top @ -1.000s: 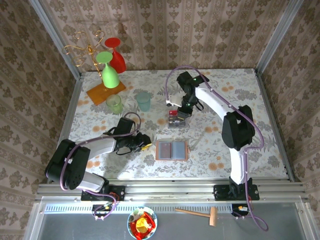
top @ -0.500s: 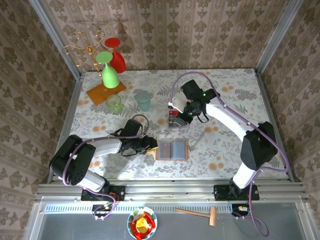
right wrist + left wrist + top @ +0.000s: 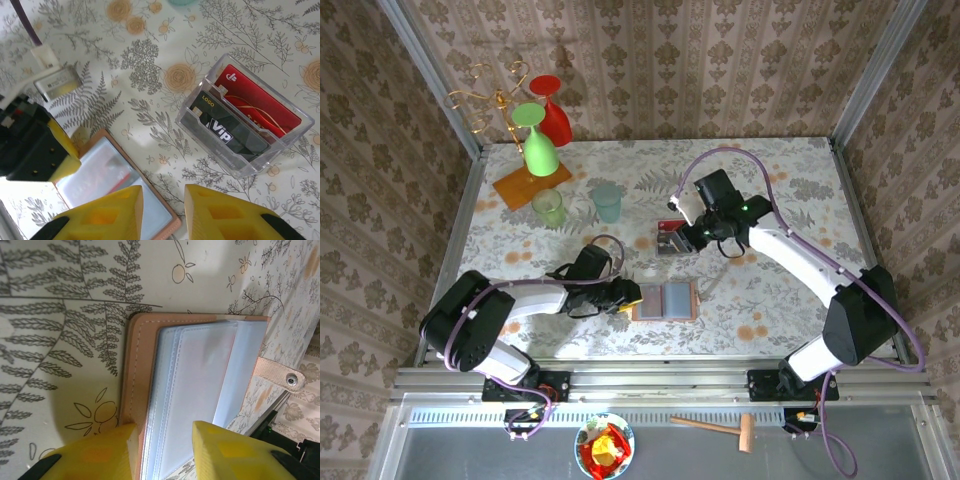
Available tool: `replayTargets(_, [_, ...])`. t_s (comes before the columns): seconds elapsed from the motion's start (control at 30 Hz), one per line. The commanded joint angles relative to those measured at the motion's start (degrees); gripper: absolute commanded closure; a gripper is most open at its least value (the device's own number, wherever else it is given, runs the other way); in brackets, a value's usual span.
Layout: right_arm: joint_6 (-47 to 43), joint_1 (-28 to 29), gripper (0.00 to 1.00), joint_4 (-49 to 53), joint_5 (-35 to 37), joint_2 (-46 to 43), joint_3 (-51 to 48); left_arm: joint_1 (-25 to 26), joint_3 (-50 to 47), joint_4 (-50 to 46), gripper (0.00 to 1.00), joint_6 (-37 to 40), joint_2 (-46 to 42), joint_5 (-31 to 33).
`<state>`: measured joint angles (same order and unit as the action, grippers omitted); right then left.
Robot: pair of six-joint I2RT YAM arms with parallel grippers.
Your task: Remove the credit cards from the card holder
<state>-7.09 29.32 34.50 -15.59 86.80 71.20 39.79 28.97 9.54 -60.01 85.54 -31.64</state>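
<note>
My left gripper should first close and pin down the tan border (image 3: 134, 407), since its finger is over the clear sleeves (image 3: 177, 427). My right gripper will work the sleeves after that.
The card holder (image 3: 665, 300) lies open on the table, tan rim around clear blue-grey sleeves (image 3: 200, 375). My left gripper (image 3: 628, 296) is at its left edge, open; in the left wrist view one yellow finger (image 3: 107, 450) rests at the tan border and the other (image 3: 225, 450) stands over the sleeves. A reddish card shows faintly through a sleeve. Two credit cards, one red (image 3: 260, 102) and one black (image 3: 225, 132), stand in the clear tray (image 3: 670, 240). My right gripper (image 3: 692, 236) hovers open (image 3: 163, 200) between tray and holder, holding nothing.
A glass rack with an orange base (image 3: 530, 185) and green and red glasses stands at the back left. Two small cups (image 3: 549, 207) (image 3: 608, 202) sit near it. A wooden mallet (image 3: 720, 428) and a bowl (image 3: 605, 447) lie below the table rail.
My left gripper slid right up to the holder's left edge. My right gripper moved off the tray to its right side and toward the holder. Both jaws opened a little.
</note>
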Motion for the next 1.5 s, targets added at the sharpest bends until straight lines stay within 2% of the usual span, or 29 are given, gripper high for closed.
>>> replayTargets(0.0, [7.04,1.56,0.7,-2.42,-1.33,-1.56,-1.44,0.65,-1.09,0.65,0.65,-0.98,-0.06,0.96])
replayTargets(0.13, [13.6,3.04,0.71,-3.39,-0.37,-1.5,-2.65,0.72,-1.46,1.01,0.65,-1.34,-0.75,1.02])
replayTargets(0.43, [37.58,5.09,0.76,-10.43,-2.62,-0.45,-8.19,0.29,0.42,-2.22,0.65,-0.35,-3.36,1.76])
replayTargets(0.6, [45.57,6.1,0.79,-12.3,-3.82,-0.84,-12.31,-1.1,0.21,-0.63,0.75,-0.81,-2.45,0.95])
replayTargets(0.8, [47.91,6.74,0.78,-12.89,-5.92,0.4,-14.52,-1.41,0.85,0.06,0.88,-0.2,-0.31,-0.2])
replayTargets(0.93, [49.68,7.74,0.77,-14.31,-6.61,2.18,-15.21,-1.4,0.52,0.35,0.93,-0.39,0.5,-0.26])
replayTargets(1.3, [52.43,10.68,0.76,-15.64,-6.4,6.77,-15.46,-1.42,-1.7,1.09,0.95,-0.77,0.33,0.44])
replayTargets(1.47, [53.39,11.54,0.72,-16.0,-6.38,7.99,-16.05,-1.38,-2.04,1.44,0.95,-0.94,0.67,0.36])
